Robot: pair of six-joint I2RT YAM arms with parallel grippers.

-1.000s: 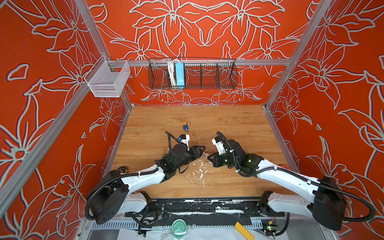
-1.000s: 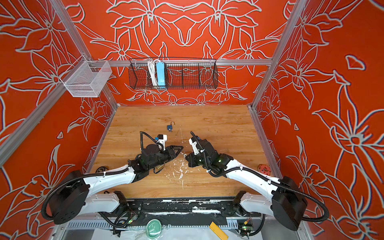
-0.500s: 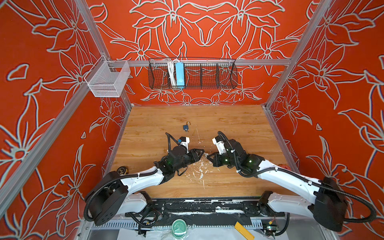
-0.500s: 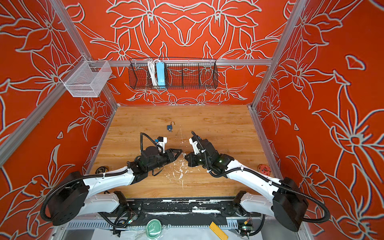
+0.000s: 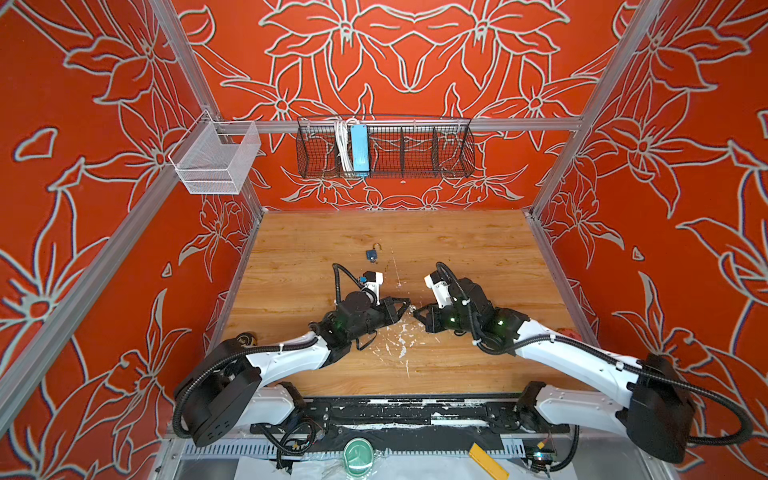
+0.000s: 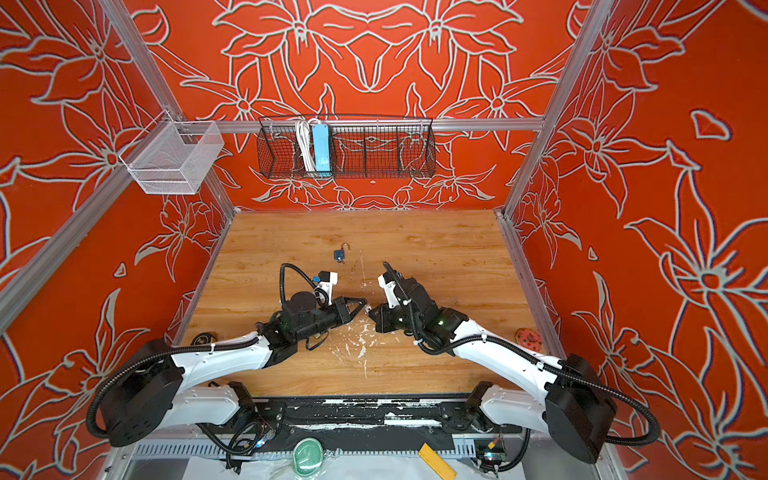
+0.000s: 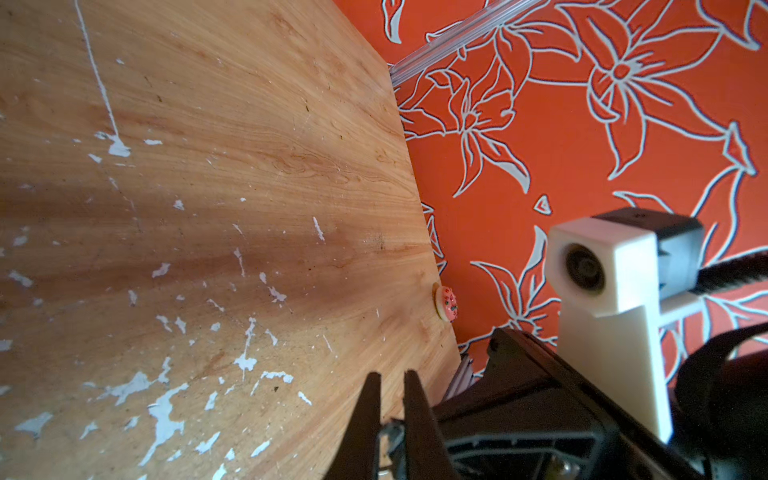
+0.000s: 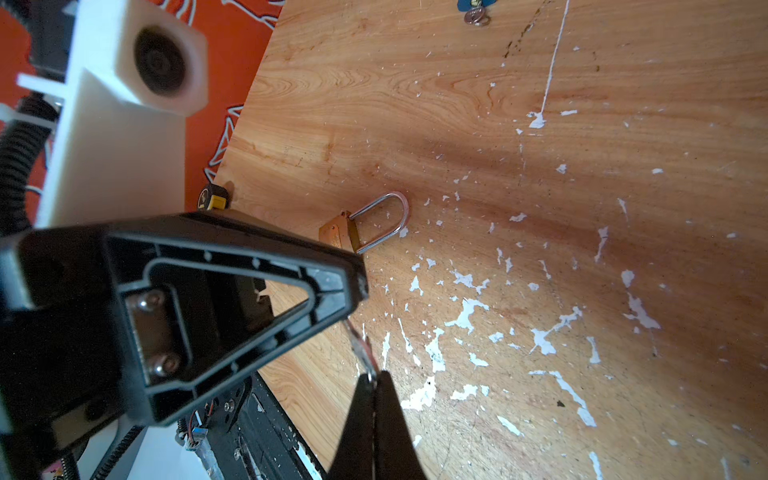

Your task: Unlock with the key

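My left gripper covers the key's blade (image 8: 353, 328), so my right gripper should take the key (image 8: 366, 358) by its head, freeing my left gripper to steady the brass padlock.
In the right wrist view a small silver key (image 8: 360, 347) sticks out of my right gripper (image 8: 372, 378), which is shut on it. The key's far end runs in between the fingers of my left gripper (image 7: 390, 380), where a bit of grey metal (image 7: 388, 430) shows. Those jaws are closed to a narrow gap. In both top views the left gripper (image 5: 409, 306) and right gripper (image 5: 417, 312) meet tip to tip at mid-table. A brass padlock (image 8: 349, 232) with a silver shackle lies on the wood just behind the left fingers (image 8: 249, 291), its body half hidden.
A blue padlock (image 5: 372, 254) with a raised shackle lies further back on the wooden table (image 5: 457, 249). A tape measure (image 5: 245, 338) sits at the left edge, a pink disc (image 6: 528, 337) at the right edge. A black wire basket (image 5: 384, 147) and a white mesh basket (image 5: 216, 160) hang on the walls.
My left gripper has slid a little toward the front and its jaws have closed from part-open to nearly together. The right arm has stayed put, still pinching the key.
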